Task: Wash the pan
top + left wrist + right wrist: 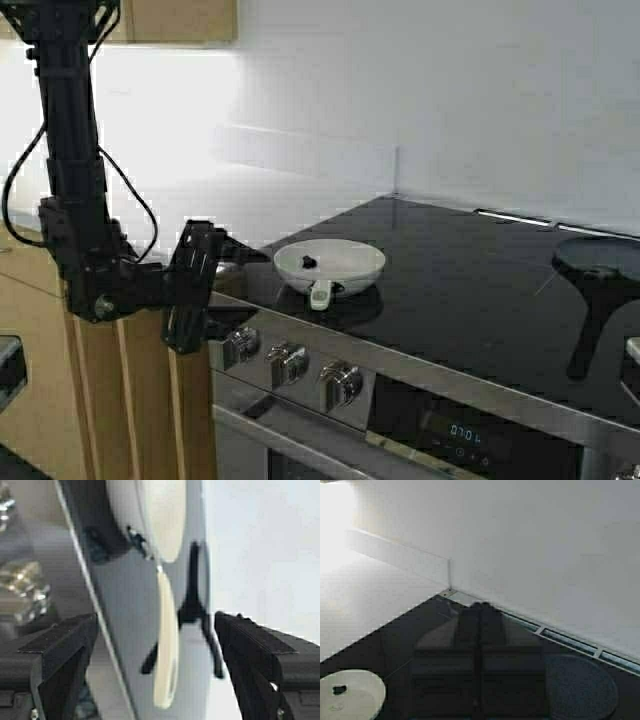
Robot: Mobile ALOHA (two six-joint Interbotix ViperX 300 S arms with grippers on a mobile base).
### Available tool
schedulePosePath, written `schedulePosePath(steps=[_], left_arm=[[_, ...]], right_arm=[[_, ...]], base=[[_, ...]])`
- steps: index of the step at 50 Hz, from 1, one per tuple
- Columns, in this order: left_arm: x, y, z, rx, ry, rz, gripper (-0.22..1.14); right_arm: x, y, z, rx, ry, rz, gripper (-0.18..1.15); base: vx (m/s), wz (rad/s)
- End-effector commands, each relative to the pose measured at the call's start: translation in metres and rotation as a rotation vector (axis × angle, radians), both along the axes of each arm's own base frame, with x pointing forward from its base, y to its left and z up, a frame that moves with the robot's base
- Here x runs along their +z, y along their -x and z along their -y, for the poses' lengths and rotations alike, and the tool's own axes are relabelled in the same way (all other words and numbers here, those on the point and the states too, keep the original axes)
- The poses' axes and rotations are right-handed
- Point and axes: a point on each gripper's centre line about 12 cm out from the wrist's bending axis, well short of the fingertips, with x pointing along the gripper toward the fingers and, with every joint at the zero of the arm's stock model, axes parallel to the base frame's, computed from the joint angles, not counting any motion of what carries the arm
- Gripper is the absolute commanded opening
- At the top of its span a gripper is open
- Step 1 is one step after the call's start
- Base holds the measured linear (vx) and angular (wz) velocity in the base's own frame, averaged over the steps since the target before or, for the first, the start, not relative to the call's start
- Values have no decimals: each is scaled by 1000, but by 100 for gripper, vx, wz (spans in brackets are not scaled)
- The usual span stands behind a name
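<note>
The small dark bit (309, 262) is inside the white pan's raised rim (362, 283), so the bit will travel along near the pan's handle when I carry the pan.
The white pan (330, 262) sits on the black cooktop (450, 290) near its front left, with its short cream handle (321, 294) pointing toward the front edge. A small dark bit (308, 262) lies inside it. My left gripper (238, 290) is turned on its side just left of the pan, at the stove's front left corner. In the left wrist view the left gripper (155, 630) is open, and the handle (166, 645) lies ahead between the fingers without touching them. My right gripper (480, 612) is shut and empty above the cooktop. The pan's rim (350, 695) also shows in the right wrist view.
A black pan (600, 265) with a long dark handle sits at the cooktop's right. Metal knobs (288, 362) line the stove front below the pan. A white counter (230, 195) and wall lie behind, and a wooden cabinet (40, 400) stands to the left.
</note>
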Motion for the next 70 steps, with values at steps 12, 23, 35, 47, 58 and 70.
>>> schedulePosePath(steps=[12, 23, 35, 47, 58, 70], left_arm=[[4, -20, 27, -47, 60, 54, 100], [0, -30, 46, -75, 124, 50, 100], [-5, -36, 63, -90, 111, 38, 100], [-8, -47, 77, -97, 125, 40, 100], [-9, -61, 89, -96, 155, 47, 100], [-8, -71, 94, -88, 150, 43, 100]], right_arm=[[4, -2, 0, 2, 0, 8, 6], [4, -2, 0, 2, -2, 8, 6], [4, -2, 0, 0, -2, 9, 6], [4, -2, 0, 2, 0, 8, 6], [4, -2, 0, 0, 0, 9, 6], [4, -2, 0, 0, -2, 8, 6]], base=[[0, 0], [0, 0], [0, 0], [0, 0], [0, 0], [0, 0]])
